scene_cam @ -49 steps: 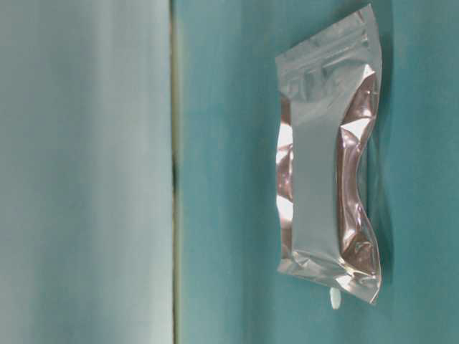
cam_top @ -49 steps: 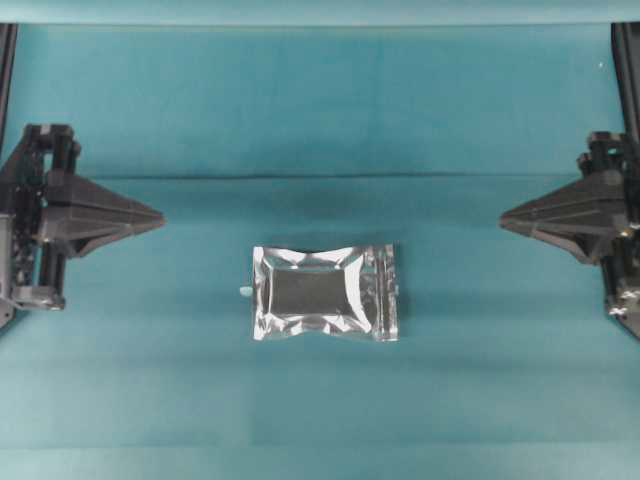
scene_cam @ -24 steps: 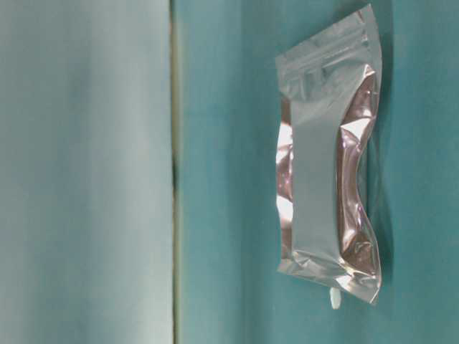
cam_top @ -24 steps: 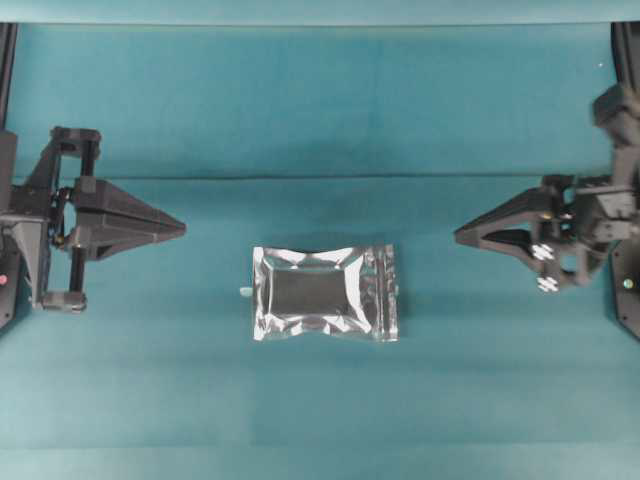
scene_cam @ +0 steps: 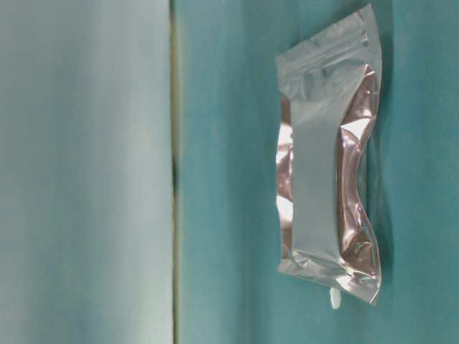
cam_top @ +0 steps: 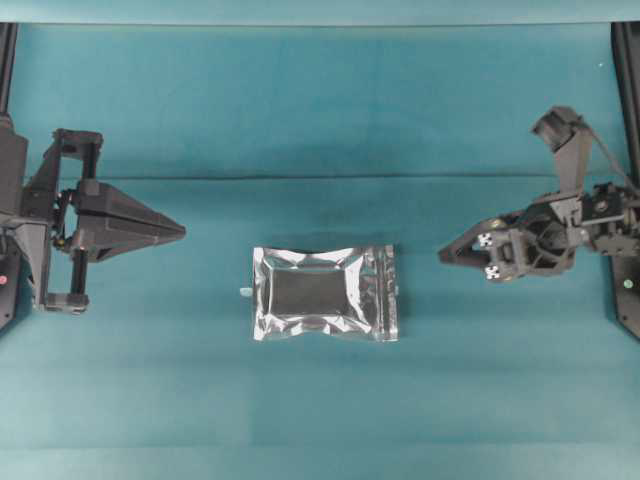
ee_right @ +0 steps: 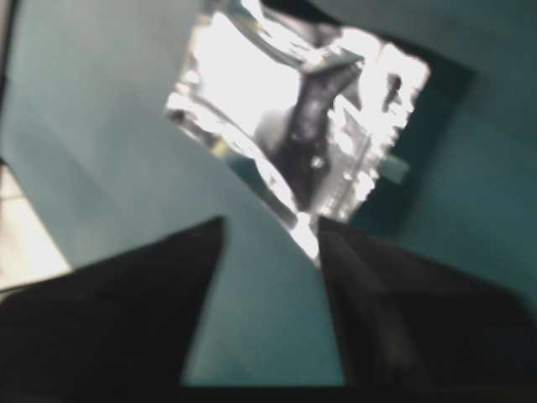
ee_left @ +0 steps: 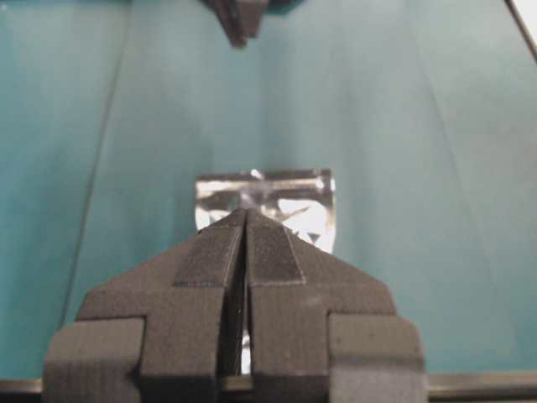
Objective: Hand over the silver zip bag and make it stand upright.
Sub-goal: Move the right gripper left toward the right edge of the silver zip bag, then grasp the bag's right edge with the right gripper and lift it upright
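Observation:
The silver zip bag's zip end (cam_top: 386, 294) faces my open right gripper across clear cloth (cam_top: 421, 272), so I keep reaching in until the gripper's fingers straddle that zip end and close.
The silver zip bag (cam_top: 325, 293) lies flat on the teal cloth, its zip end toward the right. It also shows in the table-level view (scene_cam: 326, 186). My left gripper (cam_top: 183, 230) hangs shut and empty well to the left of it; in the left wrist view its closed tips (ee_left: 246, 214) cover part of the bag (ee_left: 294, 201). At the right, my right gripper (cam_top: 447, 252) points at the bag from a short gap away. The right wrist view, blurred, shows it (ee_right: 270, 227) open with only cloth between the fingers and the bag (ee_right: 277, 117) just ahead.
A tiny pale bit (cam_top: 244, 291) lies against the bag's left edge, seen too at table level (scene_cam: 334, 299). A fold in the cloth (cam_top: 320, 178) runs across behind the bag. Dark arm frames stand at the far left (cam_top: 6, 60) and far right (cam_top: 626, 60).
My right gripper has opened, rolled over and moved left toward the bag. The left gripper shifted slightly right early on, then held still. The bag has not moved.

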